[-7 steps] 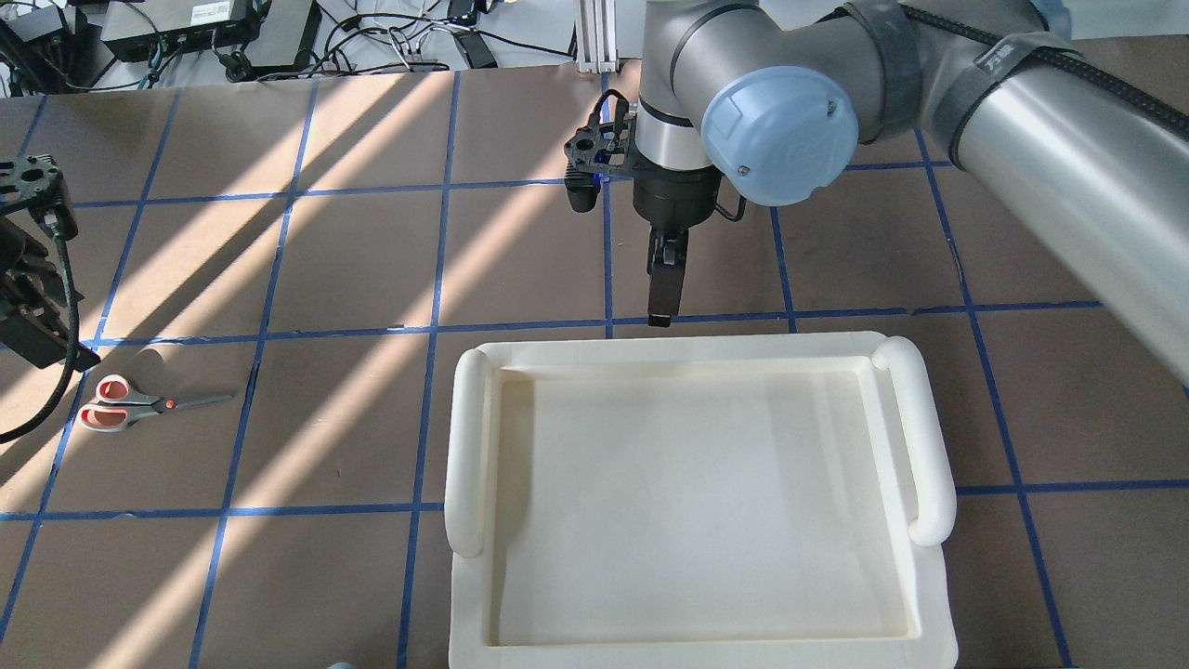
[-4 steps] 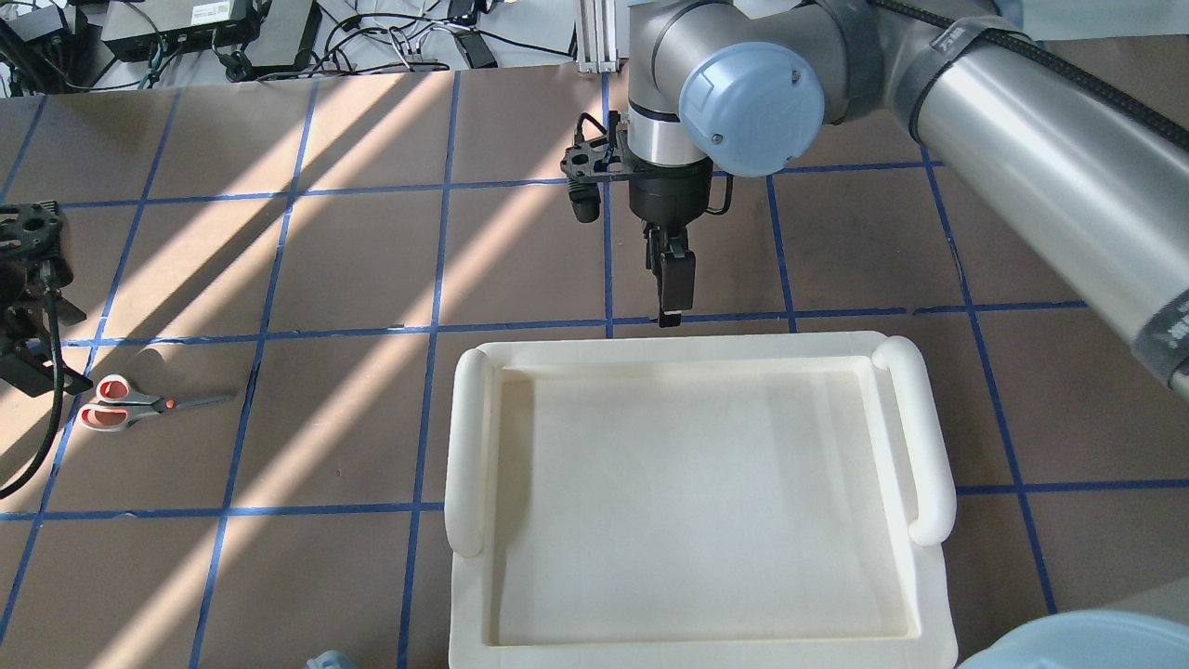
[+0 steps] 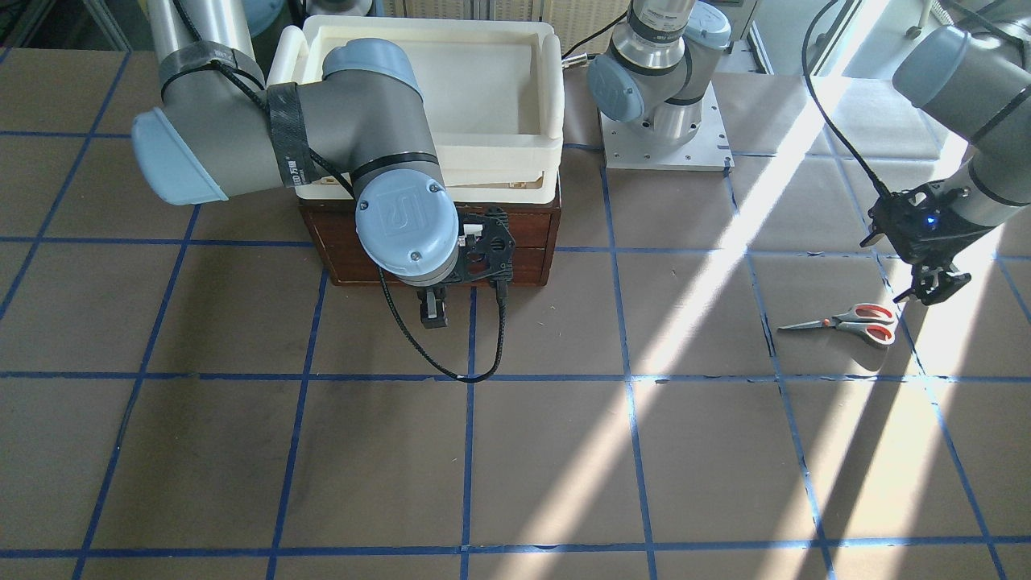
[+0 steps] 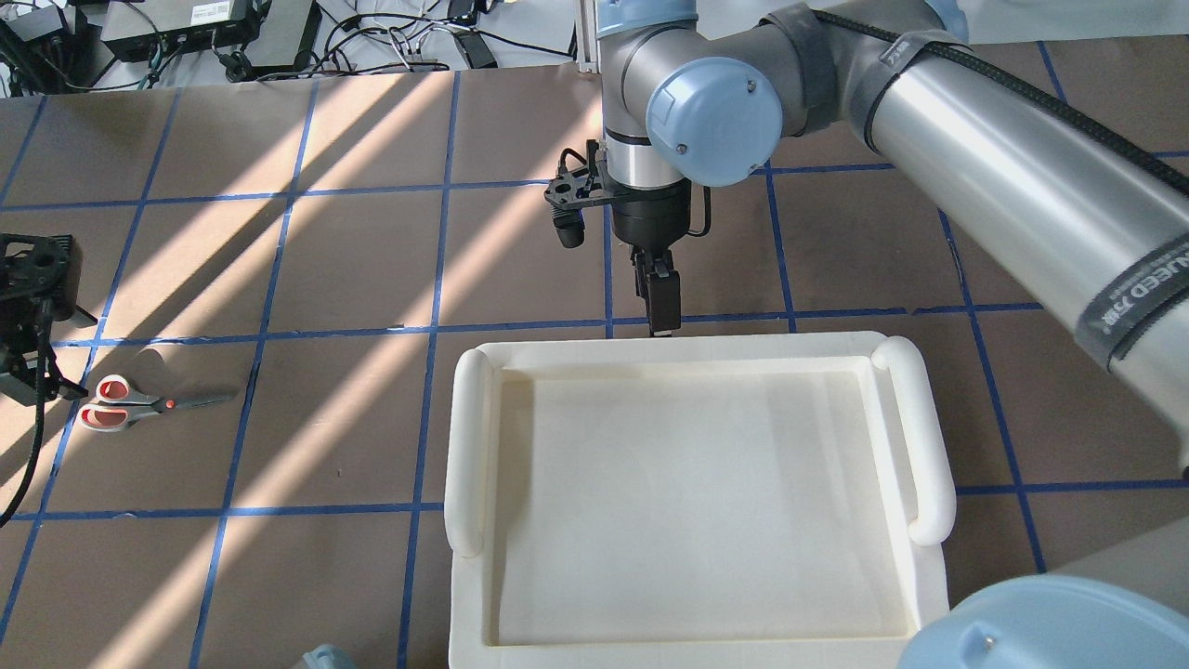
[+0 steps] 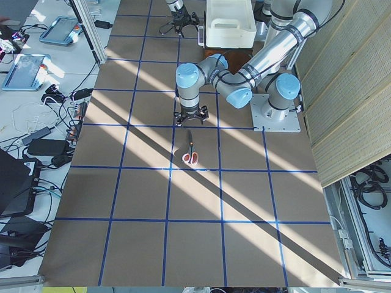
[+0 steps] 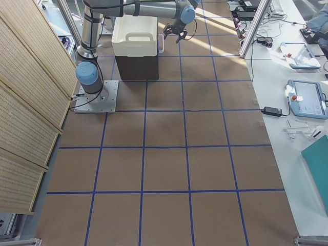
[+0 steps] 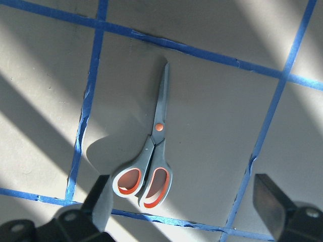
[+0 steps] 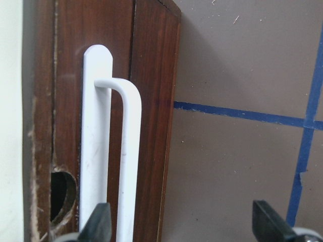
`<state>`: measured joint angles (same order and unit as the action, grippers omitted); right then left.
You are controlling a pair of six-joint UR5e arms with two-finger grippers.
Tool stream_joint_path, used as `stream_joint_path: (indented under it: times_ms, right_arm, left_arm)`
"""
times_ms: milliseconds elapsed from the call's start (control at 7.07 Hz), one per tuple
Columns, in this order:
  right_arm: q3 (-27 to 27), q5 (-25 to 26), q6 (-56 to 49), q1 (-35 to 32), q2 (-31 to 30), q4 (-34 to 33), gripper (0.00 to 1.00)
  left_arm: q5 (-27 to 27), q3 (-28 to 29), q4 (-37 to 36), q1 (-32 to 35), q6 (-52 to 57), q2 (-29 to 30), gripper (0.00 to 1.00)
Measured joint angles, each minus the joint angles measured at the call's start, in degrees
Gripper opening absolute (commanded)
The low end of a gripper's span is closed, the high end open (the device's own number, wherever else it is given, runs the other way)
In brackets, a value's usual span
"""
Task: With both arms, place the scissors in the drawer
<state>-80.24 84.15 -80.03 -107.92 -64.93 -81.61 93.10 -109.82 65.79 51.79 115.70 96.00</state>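
I expect the scissors (image 3: 841, 323) will stay closed and stick straight out when I lift them, because the blades (image 3: 802, 325) lie shut with both handles side by side.
The scissors (image 3: 854, 320) lie flat on the table, orange-red handles toward my left gripper; they also show in the overhead view (image 4: 130, 404) and the left wrist view (image 7: 151, 161). My left gripper (image 3: 938, 292) is open and empty, hovering well above the handle end (image 7: 184, 212). The dark-brown drawer (image 3: 532, 234) is shut. Its white bar handle (image 8: 126, 151) stands between the open fingers of my right gripper (image 8: 181, 227), near the left finger. My right gripper (image 4: 661, 311) hangs in front of the drawer.
A cream plastic tray (image 4: 697, 348) sits on top of the drawer chest (image 6: 136, 66). Blue tape lines grid the brown table. Cables and boxes lie beyond the far table edge (image 4: 186, 28).
My left gripper has sunk toward the scissors' handles. My right arm has swung left in the overhead view, and its gripper has come closer to the drawer front.
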Motion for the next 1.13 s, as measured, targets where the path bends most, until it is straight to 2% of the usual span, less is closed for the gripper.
stream_joint_path:
  times_ms: [283, 707, 1131]
  right_arm:
    - [-1.4, 0.3, -0.1, -0.1, 0.1, -0.1, 1.0]
    - [-1.9, 0.3, -0.1, -0.2, 0.2, -0.1, 0.99]
    - [-3.4, 0.3, -0.8, -0.2, 0.2, -0.7, 0.92]
  left_arm:
    - [-0.1, -0.8, -4.8, -1.4, 5.0, 3.3, 1.0]
    - [-0.1, -1.2, -7.7, -1.9, 8.9, 8.0, 1.0]
    - [0.1, -1.4, -8.6, -1.9, 12.9, 11.7, 1.0]
